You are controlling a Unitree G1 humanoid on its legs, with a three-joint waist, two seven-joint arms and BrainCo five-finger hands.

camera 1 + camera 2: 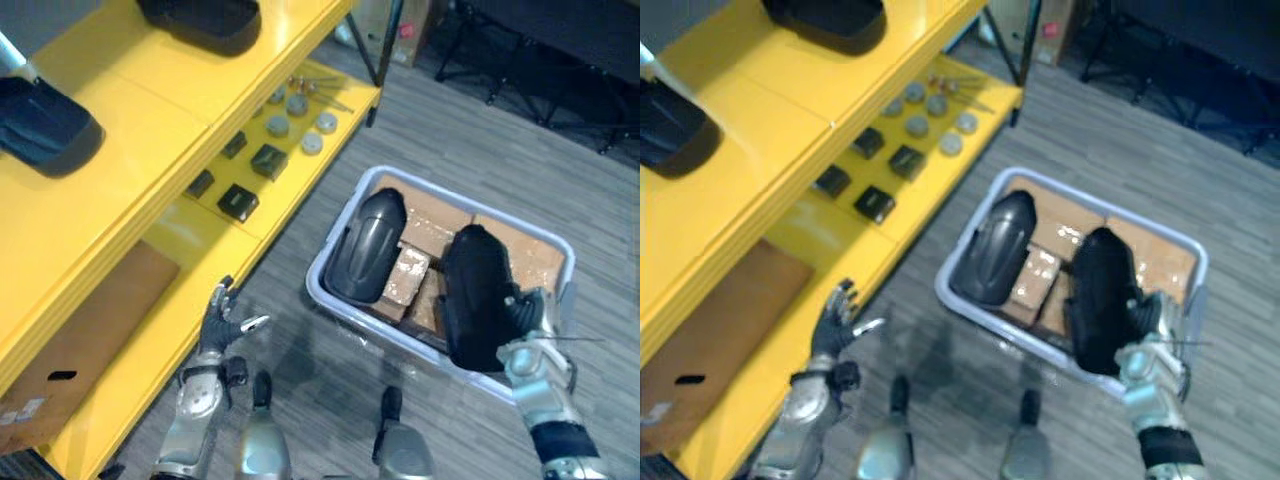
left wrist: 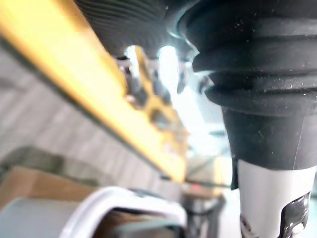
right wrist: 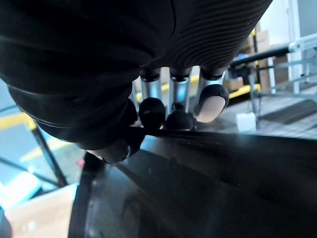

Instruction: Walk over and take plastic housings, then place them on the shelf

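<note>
The black housing's edge [image 1: 478, 298] has my right gripper's fingers [image 1: 520, 310] hooked over it, so I should expect the housing to be an empty, hollow shell when I carry it to the shelf.
My right hand [image 1: 527, 330] is shut on a black plastic housing [image 1: 476, 295], held upright over the near right part of a grey bin [image 1: 338, 300] on the floor. In the right wrist view its fingers [image 3: 163, 111] curl over the housing's edge [image 3: 208, 178]. A second dark housing [image 1: 367, 245] leans in the bin's left end on cardboard pieces. Two more black housings [image 1: 40, 125] [image 1: 205, 22] lie on the yellow shelf's upper board [image 1: 150, 110]. My left hand [image 1: 222, 320] hangs open beside the shelf's lower board, holding nothing.
The lower yellow board [image 1: 290, 150] carries small black blocks [image 1: 238, 202] and round grey parts [image 1: 298, 102]. A cardboard sheet [image 1: 90, 330] lies on the bottom level. Dark stands [image 1: 540, 60] rise at the far right over the wood-look floor.
</note>
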